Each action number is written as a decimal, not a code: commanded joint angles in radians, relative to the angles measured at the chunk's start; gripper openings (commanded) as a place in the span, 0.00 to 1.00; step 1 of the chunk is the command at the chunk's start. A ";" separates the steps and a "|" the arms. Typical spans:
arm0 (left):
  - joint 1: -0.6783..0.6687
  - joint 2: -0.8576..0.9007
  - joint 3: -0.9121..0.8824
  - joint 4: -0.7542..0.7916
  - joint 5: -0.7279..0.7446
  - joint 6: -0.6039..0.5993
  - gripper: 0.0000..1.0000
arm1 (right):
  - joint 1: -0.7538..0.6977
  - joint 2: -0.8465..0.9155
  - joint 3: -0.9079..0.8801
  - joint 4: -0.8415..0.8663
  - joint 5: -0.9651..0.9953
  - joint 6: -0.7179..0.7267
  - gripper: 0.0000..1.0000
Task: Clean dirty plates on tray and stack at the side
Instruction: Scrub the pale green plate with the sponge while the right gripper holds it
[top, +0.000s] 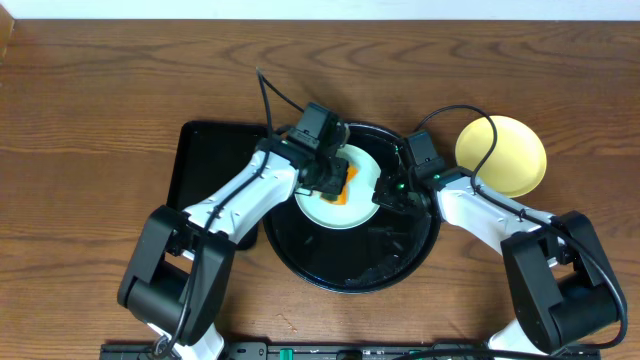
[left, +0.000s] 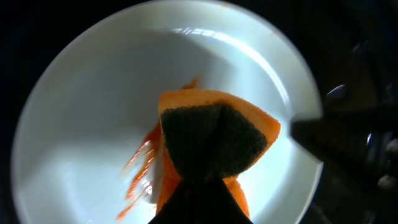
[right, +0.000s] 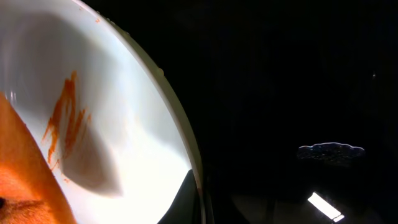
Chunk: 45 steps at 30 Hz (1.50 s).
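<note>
My left gripper has the orange-red streaks (left: 140, 169) to wipe beside the sponge, toward the rectangular tray. It should wipe back over them to the plate's rim (top: 303, 206) near that tray.
A mint-white plate (top: 325, 208) with orange-red sauce streaks (left: 138, 171) lies on the round black tray (top: 350, 268). My left gripper (top: 335, 180) is shut on an orange sponge (left: 211, 140) with a dark scouring face and holds it just above the plate (left: 87, 118). My right gripper (top: 385, 190) is shut on the plate's right rim (right: 186, 146), one finger inside it (right: 185, 200). The streaks (right: 62, 121) and the sponge (right: 18, 186) also show in the right wrist view. A pale yellow plate (top: 502, 155) lies on the wood tabletop to the right of the tray. A third plate is not in view.
A smaller rectangular black tray (top: 205, 160) lies left of the round tray, partly under my left arm. Bare wood tabletop (top: 90, 120) stretches to the far left and along the back. My right arm's cable arcs over the yellow plate.
</note>
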 joint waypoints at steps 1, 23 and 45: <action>-0.027 0.033 0.000 0.048 0.008 -0.127 0.08 | 0.023 0.037 -0.024 -0.025 0.040 -0.021 0.01; 0.001 0.144 0.002 -0.098 -0.302 -0.223 0.08 | 0.026 0.037 -0.024 -0.078 0.074 -0.009 0.01; 0.007 0.132 0.068 -0.122 -0.591 -0.102 0.08 | 0.026 0.037 -0.024 -0.082 0.078 -0.009 0.01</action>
